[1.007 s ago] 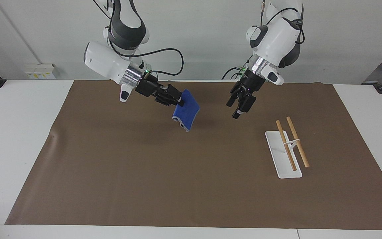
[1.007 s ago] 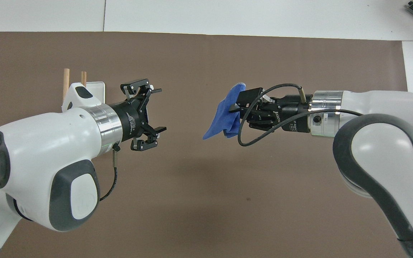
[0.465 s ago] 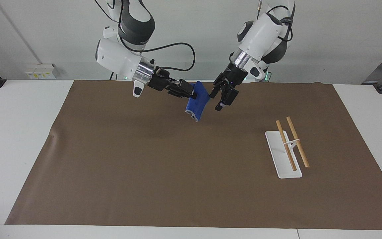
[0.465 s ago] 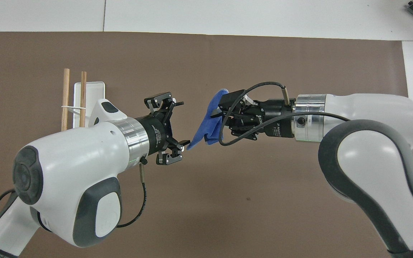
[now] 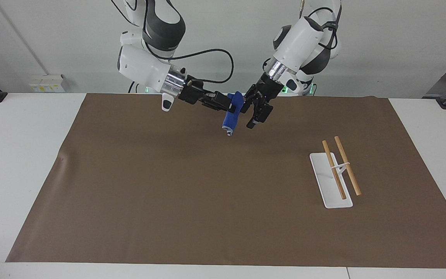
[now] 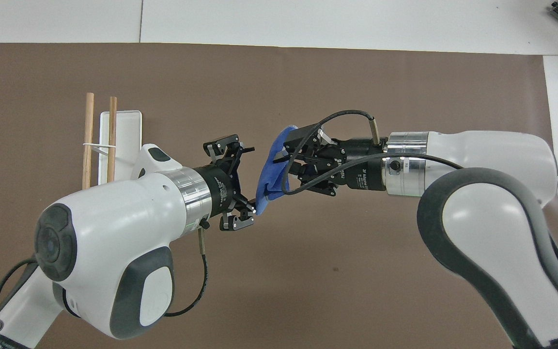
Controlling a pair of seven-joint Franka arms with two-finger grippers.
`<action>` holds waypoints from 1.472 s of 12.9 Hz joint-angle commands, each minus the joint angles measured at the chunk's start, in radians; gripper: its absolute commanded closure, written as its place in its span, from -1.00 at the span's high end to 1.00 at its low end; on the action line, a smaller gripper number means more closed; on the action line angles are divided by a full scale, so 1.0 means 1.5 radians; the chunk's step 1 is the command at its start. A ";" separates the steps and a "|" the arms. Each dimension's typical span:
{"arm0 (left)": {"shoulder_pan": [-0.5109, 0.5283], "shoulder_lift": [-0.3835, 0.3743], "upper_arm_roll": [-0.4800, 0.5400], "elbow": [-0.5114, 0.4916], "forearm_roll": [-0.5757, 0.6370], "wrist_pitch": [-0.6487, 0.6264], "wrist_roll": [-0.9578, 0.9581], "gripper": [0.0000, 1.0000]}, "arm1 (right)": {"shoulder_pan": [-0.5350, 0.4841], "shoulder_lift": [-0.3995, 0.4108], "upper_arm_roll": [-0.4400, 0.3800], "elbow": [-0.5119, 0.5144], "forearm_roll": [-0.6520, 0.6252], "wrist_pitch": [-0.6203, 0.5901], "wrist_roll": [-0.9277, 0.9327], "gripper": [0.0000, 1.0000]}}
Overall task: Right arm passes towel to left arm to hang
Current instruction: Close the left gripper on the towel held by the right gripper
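Observation:
The left gripper should first move back and line its fingers up with the towel's edge (image 5: 238, 115), because the towel's loose edge (image 6: 261, 204) lies at the end of one of its fingers.
My right gripper (image 5: 229, 105) is shut on the blue towel (image 5: 230, 119) and holds it in the air over the part of the brown mat nearest the robots. The towel hangs down from its fingers and also shows in the overhead view (image 6: 268, 170), beside the right gripper (image 6: 288, 152). My left gripper (image 5: 249, 116) is open and faces the towel from the left arm's end; in the overhead view (image 6: 249, 180) its spread fingers sit right at the towel's edge. I cannot tell whether they touch the cloth.
A towel rack with a white base (image 5: 325, 186) and two wooden bars (image 5: 347, 164) stands on the brown mat (image 5: 168, 193) toward the left arm's end; it also shows in the overhead view (image 6: 124, 131). White table surrounds the mat.
Both grippers have closed in on each other. The right gripper brought the towel toward the left arm, and the open left gripper moved to the towel's edge.

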 commanded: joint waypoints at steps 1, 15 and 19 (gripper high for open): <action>-0.004 -0.020 0.006 -0.026 -0.010 0.000 -0.010 1.00 | 0.002 -0.002 0.007 0.001 0.012 0.018 0.010 -0.70; 0.096 -0.041 0.002 -0.029 -0.004 -0.176 -0.041 1.00 | -0.006 -0.009 0.006 -0.018 0.005 0.031 0.012 -0.70; 0.060 -0.043 0.002 -0.029 -0.004 -0.175 -0.128 1.00 | 0.013 -0.010 0.007 -0.021 0.005 0.035 0.066 -0.70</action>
